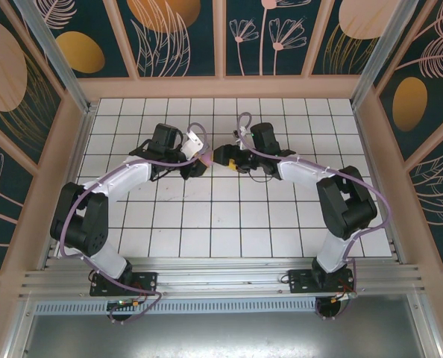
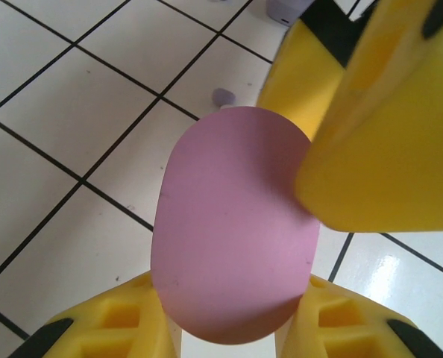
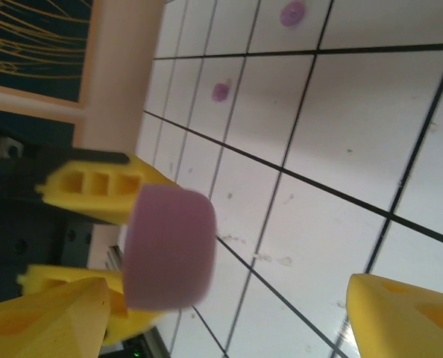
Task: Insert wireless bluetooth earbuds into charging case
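Note:
The charging case lies broad side (image 2: 233,227) across the fingers of the robot's left gripper, so the right gripper should hold the case's upper end (image 2: 244,130) while the left gripper takes hold of the case again, turned.
My left gripper (image 2: 233,317) is shut on a pink oval charging case (image 2: 233,224), gripping its lower end between yellow fingers. From above, the case (image 1: 205,158) hangs over the tiled floor between both grippers. My right gripper (image 1: 223,156) faces it, open. In the right wrist view the case (image 3: 169,246) sits close to one finger of my right gripper (image 3: 229,298), with a wide gap to the other finger. Right gripper fingers (image 2: 371,119) overlap the case's upper right edge. Tiny lilac earbuds lie on the tiles: one (image 2: 222,96) beyond the case, one farther off.
White tiled floor (image 1: 229,216) with dark grout lines is fenced by wooden rails and patterned wall panels (image 1: 221,86). The farther earbud is cut off by the top edge of the left wrist view. Both arms arch inward from their bases at the near rail.

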`<state>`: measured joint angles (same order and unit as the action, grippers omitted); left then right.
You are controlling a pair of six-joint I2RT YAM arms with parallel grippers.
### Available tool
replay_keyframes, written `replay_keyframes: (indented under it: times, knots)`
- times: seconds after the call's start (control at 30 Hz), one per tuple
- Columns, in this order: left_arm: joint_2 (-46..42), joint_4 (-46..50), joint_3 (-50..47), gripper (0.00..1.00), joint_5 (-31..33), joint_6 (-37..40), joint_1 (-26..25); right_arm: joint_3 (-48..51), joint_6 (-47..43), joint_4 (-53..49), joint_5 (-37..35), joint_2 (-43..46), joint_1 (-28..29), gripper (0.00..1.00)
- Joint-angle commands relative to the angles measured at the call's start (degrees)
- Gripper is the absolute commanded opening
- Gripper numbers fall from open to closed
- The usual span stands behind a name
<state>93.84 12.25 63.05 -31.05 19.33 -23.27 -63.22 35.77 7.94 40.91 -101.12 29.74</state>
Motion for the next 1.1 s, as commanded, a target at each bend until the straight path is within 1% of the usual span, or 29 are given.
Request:
replay_keyframes:
  times: [0.0, 0.1, 0.2, 0.33, 0.43, 0.53, 0.6, 0.63, 0.67, 0.7, 0.73, 0.77, 0.83, 0.9, 0.93, 1.0, 1.07]
  knots:
    - [-0.9, 1.2, 0.5, 0.22, -2.5, -0.3, -0.4, -2.0, 3.0, 4.6, 2.8, -1.0, 0.0, 0.82]
    - [-1.1, 1.5, 0.7, 0.22, -2.9, -0.1, -0.3, -2.5, 3.8, 5.1, 3.0, -1.3, 0.1, 0.80]
    - [-1.7, 1.5, 0.7, 0.22, -2.7, 0.0, -0.4, -3.3, 4.4, 5.0, 3.5, -2.1, 0.2, 0.73]
    - [-2.5, 1.6, 0.6, 0.23, -2.2, 0.8, -0.4, -3.1, 6.4, 6.8, 4.7, -2.5, 0.0, 0.54]
    - [-2.9, 1.5, 0.6, 0.23, -2.3, 0.9, -0.4, -3.5, 8.5, 8.5, 6.9, -3.0, 0.0, 0.46]
    - [-3.0, 1.5, 1.1, 0.24, -2.3, 1.0, -0.3, -4.1, 9.5, 8.1, 8.6, -3.5, 0.1, 0.38]
    - [-3.1, 1.6, 1.6, 0.27, -2.2, 1.0, -0.4, -3.9, 10.5, 7.3, 8.4, -3.5, -0.1, 0.32]
    - [-3.1, 1.1, 1.8, 0.31, -2.0, 0.8, -0.4, -3.6, 11.7, 7.1, 8.2, -3.5, -0.3, 0.27]
    - [-3.3, 0.2, 1.8, 0.36, -2.0, 0.1, -0.4, -3.0, 13.6, 7.7, 8.5, -3.4, -0.8, 0.23]
    - [-3.5, -0.9, 1.6, 0.44, -2.2, -0.7, -0.4, -2.2, 15.7, 9.2, 8.9, -3.2, -1.2, 0.20]
    - [-3.8, -2.6, 1.3, 0.54, -2.3, -1.9, -0.4, -0.9, 18.4, 11.8, 9.2, -2.8, -1.8, 0.17]
    - [-4.2, -4.3, 0.9, 0.61, -2.1, -3.2, -0.3, 0.6, 21.7, 15.0, 9.5, -2.2, -2.5, 0.16]
    - [-5.2, -8.3, -0.1, 0.69, -0.7, -6.7, -0.4, 3.7, 27.8, 21.6, 9.6, -0.9, -3.9, 0.15]
    - [-6.7, -13.1, -1.4, 0.77, 2.4, -11.5, -0.3, 7.1, 34.1, 28.0, 8.6, 0.6, -5.7, 0.15]
    - [-7.5, -15.5, -2.3, 0.79, 3.0, -13.6, -0.2, 8.7, 37.2, 31.0, 7.7, 1.4, -6.9, 0.15]
    - [-8.8, -20.1, -3.8, 0.82, 3.4, -18.1, -0.2, 11.3, 42.2, 36.2, 6.4, 2.7, -8.6, 0.15]
    - [-9.6, -25.1, -5.4, 0.83, 2.2, -22.4, -0.2, 12.9, 45.9, 39.6, 5.0, 4.0, -9.6, 0.15]
